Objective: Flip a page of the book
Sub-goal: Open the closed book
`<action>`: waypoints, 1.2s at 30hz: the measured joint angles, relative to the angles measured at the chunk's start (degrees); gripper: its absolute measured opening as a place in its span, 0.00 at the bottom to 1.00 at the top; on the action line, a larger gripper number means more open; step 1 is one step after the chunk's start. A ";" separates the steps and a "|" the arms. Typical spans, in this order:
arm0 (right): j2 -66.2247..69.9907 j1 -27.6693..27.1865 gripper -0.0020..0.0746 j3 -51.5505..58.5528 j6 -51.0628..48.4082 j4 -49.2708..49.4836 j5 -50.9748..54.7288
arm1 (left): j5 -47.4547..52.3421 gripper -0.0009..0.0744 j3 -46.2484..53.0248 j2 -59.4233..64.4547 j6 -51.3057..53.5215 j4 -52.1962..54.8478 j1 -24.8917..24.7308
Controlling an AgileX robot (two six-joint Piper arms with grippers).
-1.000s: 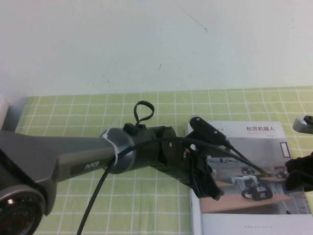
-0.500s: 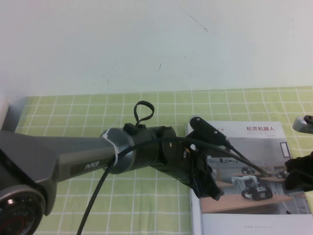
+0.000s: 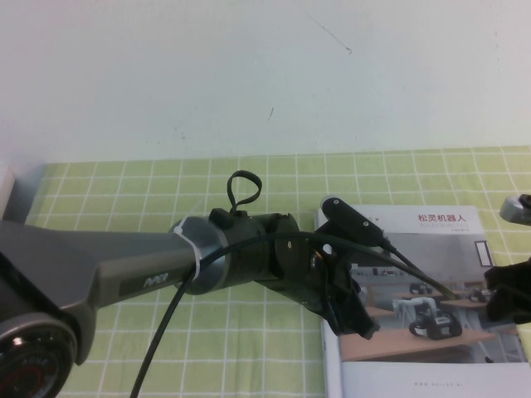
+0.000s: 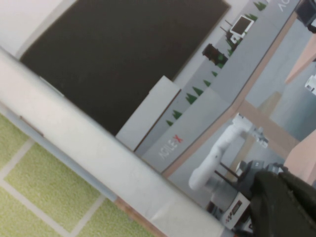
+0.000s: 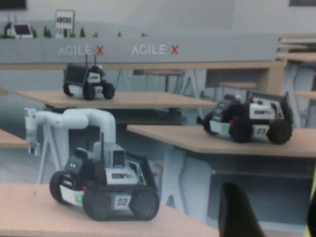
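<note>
The left gripper (image 3: 348, 311) lies across the cover, so the cover's free edge will bend upward in an arc from there when the robot lifts it.
The book (image 3: 440, 228) lies closed on the table at the right, its white cover with a Chinese title and a photo of small robots facing up. Its inner page is hidden under the cover. My left gripper (image 3: 355, 322) reaches across from the left and rests on the cover near the book's left edge; its dark fingers (image 4: 284, 205) look shut and hold nothing. The cover fills the left wrist view (image 4: 207, 98). My right gripper (image 3: 504, 294) is at the book's right edge. It is open (image 5: 271, 197), low over the cover photo (image 5: 148, 98).
A green checked cloth (image 3: 249, 348) covers the table, with a white wall behind. The left arm's thick body (image 3: 124, 265) spans the left half of the high view. The cloth shows beside the book's edge in the left wrist view (image 4: 39, 187).
My right gripper has shifted very slightly to the right. The left arm and the book have not moved.
</note>
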 joint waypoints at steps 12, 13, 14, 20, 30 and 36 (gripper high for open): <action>0.00 -0.49 0.26 0.00 0.14 -0.19 -0.04 | 0.00 0.01 0.00 0.00 0.09 0.00 0.00; 0.00 -0.49 0.26 0.00 0.14 -0.19 -0.04 | 0.00 0.01 0.00 0.00 0.09 0.00 0.00; 0.00 -0.49 0.25 0.00 0.14 -0.19 -0.04 | 0.00 0.01 0.00 0.00 0.09 0.00 0.00; 0.00 -0.52 0.17 -0.27 -0.06 -0.43 0.31 | 0.00 0.01 0.00 0.00 0.09 0.00 0.00; -3.65 -0.52 0.03 -2.88 -2.97 0.43 4.26 | 0.00 0.01 0.00 0.00 0.09 0.00 0.00; -3.90 -0.52 0.03 -3.53 -5.68 2.80 6.03 | 0.00 0.01 0.00 0.00 0.09 0.00 0.00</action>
